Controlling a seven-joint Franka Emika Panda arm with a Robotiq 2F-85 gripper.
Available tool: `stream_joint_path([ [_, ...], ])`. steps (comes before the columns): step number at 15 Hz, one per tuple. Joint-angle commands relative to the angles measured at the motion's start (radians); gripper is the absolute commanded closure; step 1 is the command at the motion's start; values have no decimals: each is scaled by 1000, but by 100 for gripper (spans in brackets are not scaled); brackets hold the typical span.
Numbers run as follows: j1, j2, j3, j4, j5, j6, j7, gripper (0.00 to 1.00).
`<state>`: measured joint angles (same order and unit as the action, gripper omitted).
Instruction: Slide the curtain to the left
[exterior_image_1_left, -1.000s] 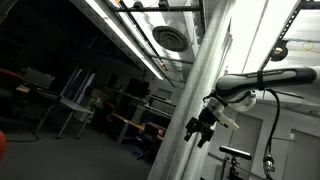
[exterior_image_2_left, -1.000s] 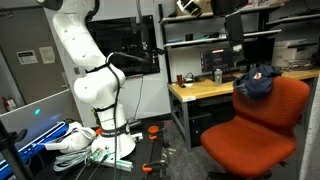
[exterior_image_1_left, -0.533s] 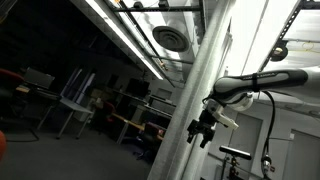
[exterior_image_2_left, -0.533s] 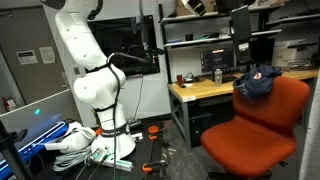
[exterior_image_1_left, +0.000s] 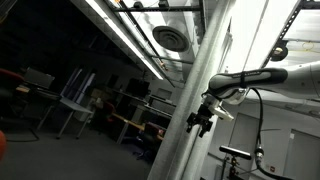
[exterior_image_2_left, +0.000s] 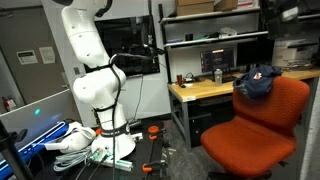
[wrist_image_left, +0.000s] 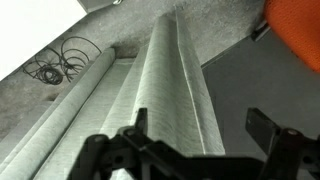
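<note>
The curtain's free edge (wrist_image_left: 205, 110) needs to be pinched before I slide the curtain. My gripper points down along the curtain's folds (wrist_image_left: 165, 85), so I should raise it and tilt it up for that.
The curtain (exterior_image_1_left: 190, 110) hangs as a tall pale-grey gathered column with vertical folds in an exterior view. In the wrist view it (wrist_image_left: 165, 95) fills the middle as woven folded fabric. My gripper (exterior_image_1_left: 198, 122) sits at the curtain's right edge in an exterior view. In the wrist view the gripper (wrist_image_left: 198, 128) is open, its two dark fingers apart, with a fold of the curtain between them. In the other exterior view the white arm base (exterior_image_2_left: 95, 85) shows; the gripper is a dark blur at the top right.
An orange chair (exterior_image_2_left: 262, 120) stands by a wooden desk (exterior_image_2_left: 205, 90) with shelves above. Cables and tools (exterior_image_2_left: 90, 148) lie on the table by the arm base. Ceiling light strips (exterior_image_1_left: 120, 35) and a round vent (exterior_image_1_left: 170, 38) are near the curtain.
The gripper has moved left, closer against the curtain. The arm's upper link has shifted out of the top of the view that shows the base.
</note>
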<state>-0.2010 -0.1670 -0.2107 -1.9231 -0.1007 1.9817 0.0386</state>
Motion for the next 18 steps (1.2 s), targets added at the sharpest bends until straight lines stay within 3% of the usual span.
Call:
stream_joint_path([
  [1, -8, 52, -13, 122, 30, 27, -5, 0],
  [11, -34, 37, -64, 213, 112, 127, -21, 0],
  [18, -9, 33, -40, 199, 136, -5, -139, 0],
])
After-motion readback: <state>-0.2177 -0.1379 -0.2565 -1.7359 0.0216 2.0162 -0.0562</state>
